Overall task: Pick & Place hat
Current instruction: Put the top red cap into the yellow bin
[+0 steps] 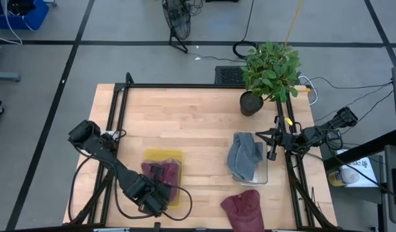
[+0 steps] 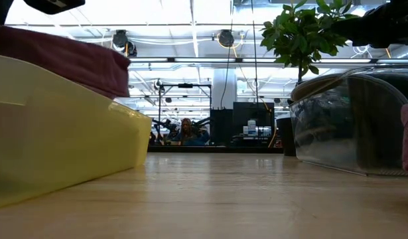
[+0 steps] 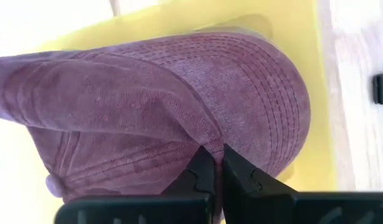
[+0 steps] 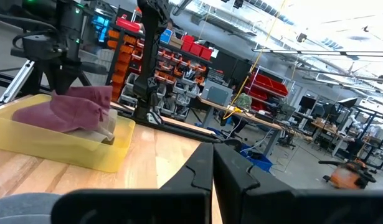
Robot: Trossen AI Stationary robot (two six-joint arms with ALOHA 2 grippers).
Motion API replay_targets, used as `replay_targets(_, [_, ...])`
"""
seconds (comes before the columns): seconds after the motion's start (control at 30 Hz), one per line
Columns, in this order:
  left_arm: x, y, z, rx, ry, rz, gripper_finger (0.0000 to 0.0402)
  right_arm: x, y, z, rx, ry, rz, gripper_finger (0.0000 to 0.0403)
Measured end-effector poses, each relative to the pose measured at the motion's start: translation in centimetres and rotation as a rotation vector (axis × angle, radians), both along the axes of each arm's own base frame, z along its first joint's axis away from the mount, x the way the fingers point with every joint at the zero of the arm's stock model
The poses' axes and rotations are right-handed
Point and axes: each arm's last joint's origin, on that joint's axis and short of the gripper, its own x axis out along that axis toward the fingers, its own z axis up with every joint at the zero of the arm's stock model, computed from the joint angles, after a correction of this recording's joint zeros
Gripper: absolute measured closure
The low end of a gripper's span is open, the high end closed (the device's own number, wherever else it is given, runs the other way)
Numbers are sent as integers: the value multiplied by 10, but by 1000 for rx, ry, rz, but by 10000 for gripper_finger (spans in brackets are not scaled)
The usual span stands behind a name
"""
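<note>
The maroon hat lies crooked in the yellow tray, and my left gripper is next to the hat's brim (image 3: 260, 102). I should open and set the hat straight from its top (image 3: 116, 158).
A maroon hat (image 1: 164, 171) lies in a yellow tray (image 1: 163, 154) on the near left of the table; it also shows as the maroon hat (image 3: 179, 93) in the left wrist view. My left gripper (image 3: 217, 163) is above it, shut on its cloth. My right gripper (image 1: 265, 136) is shut and holds nothing, hovering at the right edge over a clear container (image 1: 262, 174) with a grey hat (image 1: 244, 158) inside. A second maroon hat (image 1: 243, 207) lies on the table near the front edge. My left gripper pinches a raised fold of the maroon hat's crown cloth (image 3: 207, 140) between its two fingers, coming from above. The rest of the hat lies in the yellow tray (image 3: 291, 25), with its brim (image 3: 272, 81) spread toward the tray's wall.
A potted plant (image 1: 268, 74) stands at the far right of the table. Black frame rails (image 1: 185, 86) run along the table's far edge and sides. Bare wood lies in the table's middle between the tray and the clear container.
</note>
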Motion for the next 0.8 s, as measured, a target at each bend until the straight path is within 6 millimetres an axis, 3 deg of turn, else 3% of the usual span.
replay_targets(0.17, [0,0,-3,-2,-5,-21,391,0,0,0,0,1,0,403])
replay_targets(0.5, [-7,13,-44,-35,56,77,386,0,0,0,-1,1,0,403])
replay_targets(0.67, [-6,13,-32,-43,70,96,384,0,0,0,-1,1,0,403])
replay_targets(0.8, [0,9,-10,-78,14,101,383,0,0,0,0,-1,0,403])
